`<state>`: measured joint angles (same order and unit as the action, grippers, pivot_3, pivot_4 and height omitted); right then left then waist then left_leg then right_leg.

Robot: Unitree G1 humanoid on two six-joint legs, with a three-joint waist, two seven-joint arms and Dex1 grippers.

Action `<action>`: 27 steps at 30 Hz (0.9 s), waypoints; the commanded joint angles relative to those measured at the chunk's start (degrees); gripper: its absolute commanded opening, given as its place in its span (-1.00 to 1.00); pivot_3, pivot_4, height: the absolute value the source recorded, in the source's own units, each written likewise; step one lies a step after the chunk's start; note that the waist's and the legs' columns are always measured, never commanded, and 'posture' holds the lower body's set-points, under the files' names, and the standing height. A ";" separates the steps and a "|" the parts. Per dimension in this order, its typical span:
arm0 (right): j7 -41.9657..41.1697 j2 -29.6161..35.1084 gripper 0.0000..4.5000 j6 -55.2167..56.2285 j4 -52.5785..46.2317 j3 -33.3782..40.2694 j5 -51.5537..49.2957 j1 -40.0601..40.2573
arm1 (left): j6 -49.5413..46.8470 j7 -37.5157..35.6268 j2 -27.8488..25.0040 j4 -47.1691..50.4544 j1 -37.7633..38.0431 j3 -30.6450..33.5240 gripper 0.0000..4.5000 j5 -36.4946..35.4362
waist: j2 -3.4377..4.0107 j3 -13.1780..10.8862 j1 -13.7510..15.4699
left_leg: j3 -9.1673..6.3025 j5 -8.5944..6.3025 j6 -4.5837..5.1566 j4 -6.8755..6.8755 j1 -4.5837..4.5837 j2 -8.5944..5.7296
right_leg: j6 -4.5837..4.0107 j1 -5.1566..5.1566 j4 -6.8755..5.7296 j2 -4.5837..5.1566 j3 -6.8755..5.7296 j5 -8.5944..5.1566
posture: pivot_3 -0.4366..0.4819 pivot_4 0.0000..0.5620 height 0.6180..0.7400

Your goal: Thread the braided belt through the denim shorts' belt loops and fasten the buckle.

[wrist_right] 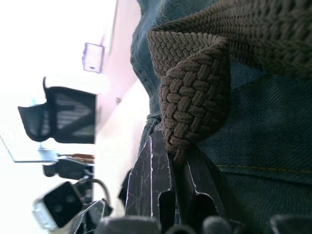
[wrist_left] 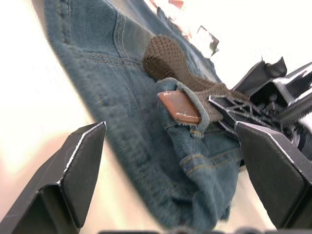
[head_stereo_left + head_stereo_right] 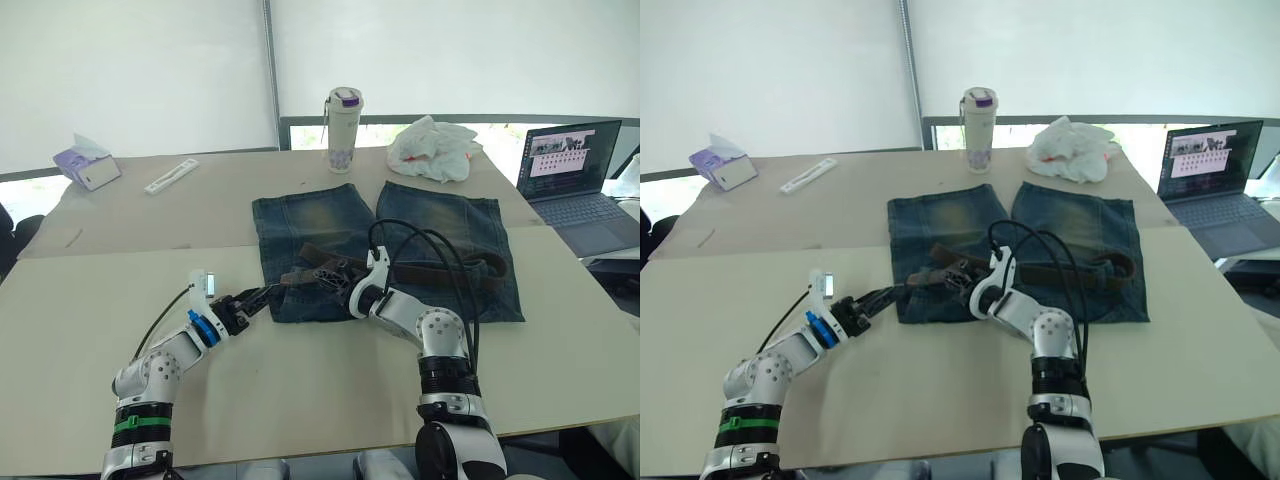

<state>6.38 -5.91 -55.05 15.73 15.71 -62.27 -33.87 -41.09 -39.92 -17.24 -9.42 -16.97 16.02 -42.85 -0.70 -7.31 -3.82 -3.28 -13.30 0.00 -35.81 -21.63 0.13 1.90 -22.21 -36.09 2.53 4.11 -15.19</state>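
The brown leather tip [image 2: 180, 106] is already sticking out of the denim belt loop, so I expect the braided belt [image 2: 168, 59] to come through after it when I pull.
The denim shorts [image 3: 440, 225] lie flat mid-table, waistband toward me. The braided belt [image 3: 450, 270] runs dark brown across the waistband and curls at its right end; the buckle is too small to make out. My right gripper [image 3: 343, 283] is over the waistband's left part, shut on a folded bit of the belt [image 1: 195, 92]. My left gripper [image 3: 262, 293] is open at the shorts' left edge, fingers [image 2: 80, 161] wide apart. Between them I see the belt's brown leather tip [image 2: 179, 107] poking out of a denim belt loop [image 2: 170, 84].
Black cables [image 3: 462, 275] arc from my right arm over the shorts. At the back stand a bottle [image 3: 343, 130], a white plastic bag [image 3: 432, 148], a tissue box [image 3: 87, 163] and a flat white strip [image 3: 171, 176]. A laptop [image 3: 575, 185] sits far right.
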 commanded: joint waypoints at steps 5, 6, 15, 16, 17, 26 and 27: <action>-1.60 -7.34 -1.00 1.01 1.44 -5.09 1.65 -3.52 | -3.58 0.99 2.25 2.45 -1.75 0.38 0.98 -4.04 | 0.01 0.01 -0.39 | 0.03 0.00 0.00 0.05 0.06 0.09 | 0.00 0.00 0.00 -0.08 0.02 0.00 | -0.05 -0.47 1.00; -1.74 -7.34 -1.00 1.14 1.50 -5.12 1.55 -3.54 | -3.90 1.45 2.62 2.20 -2.01 0.63 0.98 -4.38 | 0.01 0.01 -0.37 | 0.04 0.00 0.00 0.05 0.08 0.14 | 0.00 0.00 0.00 -0.10 0.02 0.00 | -0.05 -0.47 1.00; -3.37 -6.75 -1.00 1.17 0.64 -6.03 2.07 -3.02 | -5.44 4.89 5.44 0.36 -3.89 3.62 0.98 -7.52 | 0.00 0.01 -0.33 | 0.08 0.00 0.00 0.05 0.08 0.18 | 0.00 0.00 0.00 -0.17 0.01 0.00 | -0.05 -0.47 1.00; -3.51 -6.67 -1.00 1.16 0.57 -6.16 2.36 -2.87 | -5.57 5.27 5.63 0.18 -4.18 4.23 0.98 -8.14 | 0.00 0.01 -0.31 | 0.08 0.00 0.00 0.05 0.08 0.19 | 0.00 0.00 0.00 -0.16 0.01 0.00 | -0.05 -0.47 1.00; -3.57 -6.65 -1.00 1.19 0.56 -6.22 2.54 -2.74 | -5.67 5.67 5.76 0.09 -4.41 4.71 0.88 -8.67 | 0.00 0.01 -0.31 | 0.08 0.00 0.00 0.05 0.07 0.19 | 0.00 0.00 0.00 -0.16 0.01 0.00 | -0.05 -0.47 1.00; -3.60 -6.53 -1.00 1.68 0.83 -6.69 3.50 -2.65 | -6.77 5.96 5.49 1.42 -3.89 3.88 -0.85 -9.11 | 0.00 0.01 -0.31 | 0.08 0.00 0.00 0.05 0.08 0.18 | 0.00 0.00 0.01 -0.17 0.01 0.00 | -0.05 -0.47 1.00; -3.63 -6.52 -1.00 1.73 0.85 -6.72 3.54 -2.67 | -6.82 5.93 5.55 1.60 -3.77 3.64 -0.98 -8.94 | 0.00 0.00 -0.32 | 0.08 0.00 0.00 0.05 0.07 0.18 | 0.00 0.00 0.01 -0.17 0.01 0.00 | -0.05 -0.47 1.00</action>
<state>3.40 -5.90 -53.67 16.26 10.34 -58.94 -34.22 -47.50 -33.13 -11.60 -9.97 -20.53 20.72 -51.11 -0.70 -7.30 -4.14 -3.20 -13.30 0.00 -35.76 -21.56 0.31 1.90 -22.21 -36.07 2.36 4.13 -15.19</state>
